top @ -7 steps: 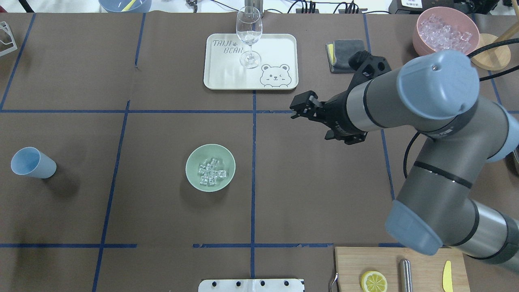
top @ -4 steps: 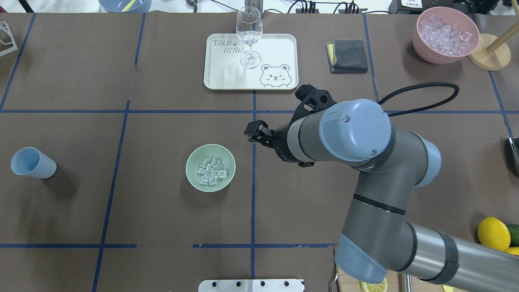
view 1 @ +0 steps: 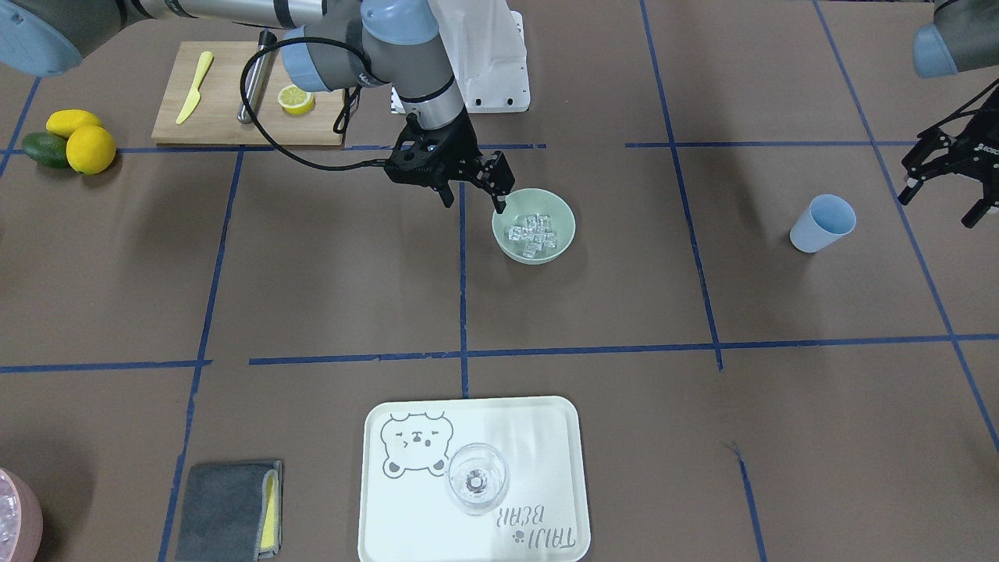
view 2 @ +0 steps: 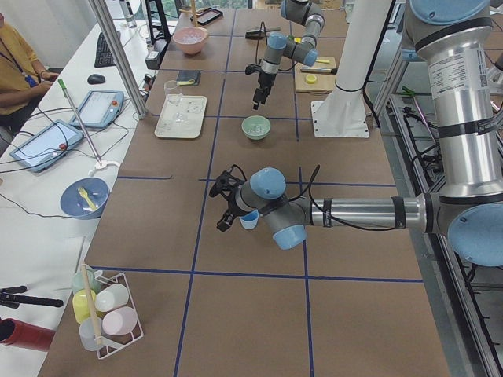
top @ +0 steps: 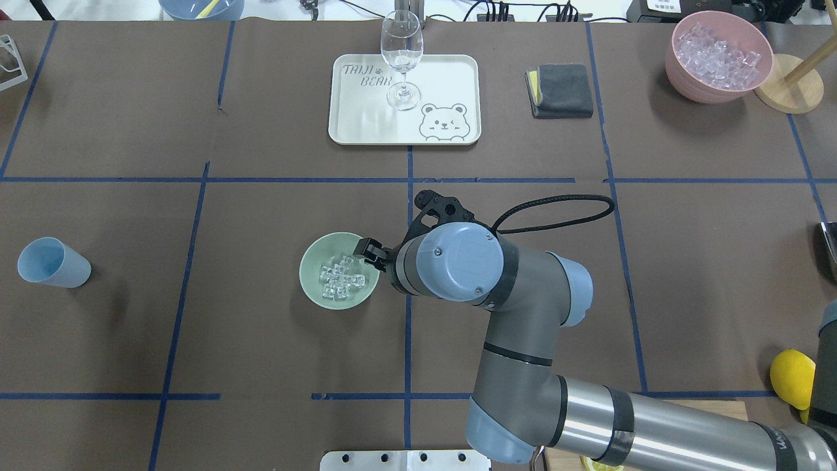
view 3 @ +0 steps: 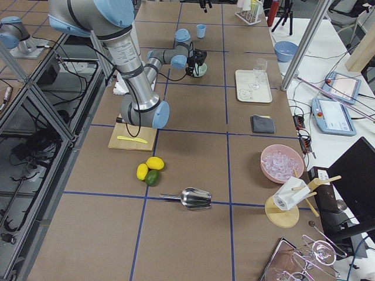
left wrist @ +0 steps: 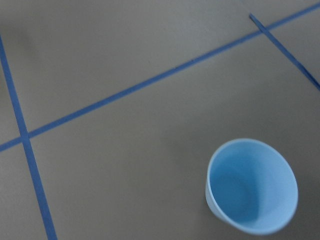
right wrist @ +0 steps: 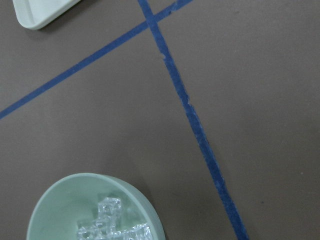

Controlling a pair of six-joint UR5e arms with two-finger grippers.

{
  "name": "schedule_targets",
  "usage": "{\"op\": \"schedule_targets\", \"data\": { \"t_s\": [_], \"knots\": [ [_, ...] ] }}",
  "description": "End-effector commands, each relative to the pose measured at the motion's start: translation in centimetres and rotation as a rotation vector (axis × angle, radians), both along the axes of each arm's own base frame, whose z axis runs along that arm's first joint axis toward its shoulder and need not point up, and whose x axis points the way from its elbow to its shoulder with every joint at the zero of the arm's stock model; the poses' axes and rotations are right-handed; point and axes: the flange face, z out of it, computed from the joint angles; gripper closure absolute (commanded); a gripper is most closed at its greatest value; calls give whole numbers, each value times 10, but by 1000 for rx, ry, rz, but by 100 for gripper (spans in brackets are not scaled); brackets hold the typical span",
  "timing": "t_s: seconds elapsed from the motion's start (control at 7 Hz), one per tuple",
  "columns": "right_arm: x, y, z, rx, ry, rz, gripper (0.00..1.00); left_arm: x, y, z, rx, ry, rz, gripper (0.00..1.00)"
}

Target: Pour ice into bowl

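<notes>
The ice (view 1: 533, 236) sits low down below the high rim (view 1: 567, 207), so it should stay inside and travel along when I carry the bowl by its edge.
The pale mint-green bowl (top: 307, 278) stands near the table's middle, also in the front view (view 1: 562, 242) and the right wrist view (right wrist: 65, 200). The ice (top: 340, 278) lies inside it as a small heap of clear cubes (view 1: 532, 230). My right gripper (view 1: 473, 201) is open and empty. It hangs at the bowl's rim on the robot's right side, with one finger over the rim (top: 367, 248). My left gripper (view 1: 940, 204) is open and empty, a little beyond the light blue cup (view 1: 821, 222).
A white bear tray (top: 444, 78) holds a clear wine glass (top: 401, 59) at the back. A pink bowl of ice (top: 718, 57) and a grey cloth (top: 563, 90) are at the back right. The blue cup (top: 52, 263) stands far left. Cutting board (view 1: 226, 109), lemons (view 1: 90, 148).
My right arm has swung from the back right toward the front and left, bringing its open gripper to the green bowl's rim. Bowl, ice and cup have not moved.
</notes>
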Motion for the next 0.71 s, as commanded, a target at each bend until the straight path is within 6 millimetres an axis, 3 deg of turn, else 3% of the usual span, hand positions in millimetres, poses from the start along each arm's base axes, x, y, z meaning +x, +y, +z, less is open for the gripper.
{"op": "schedule_targets", "data": {
  "t_s": [0.0,0.14,0.29,0.43,0.57],
  "knots": [
    [-33,1,4,-5,39,-24,0,0,-14,-11,6,9,-5,0],
    [-43,0,8,-8,50,-31,1,0,-15,-11,-1,14,-12,0],
    [-52,4,8,-10,58,-40,31,0,-16,-11,-2,14,-12,0],
    [-51,6,7,-6,54,-51,99,0,-16,-10,-3,12,-15,0],
    [-50,6,3,54,31,-79,100,0,-16,-10,-2,10,-15,0]
  ]
}}
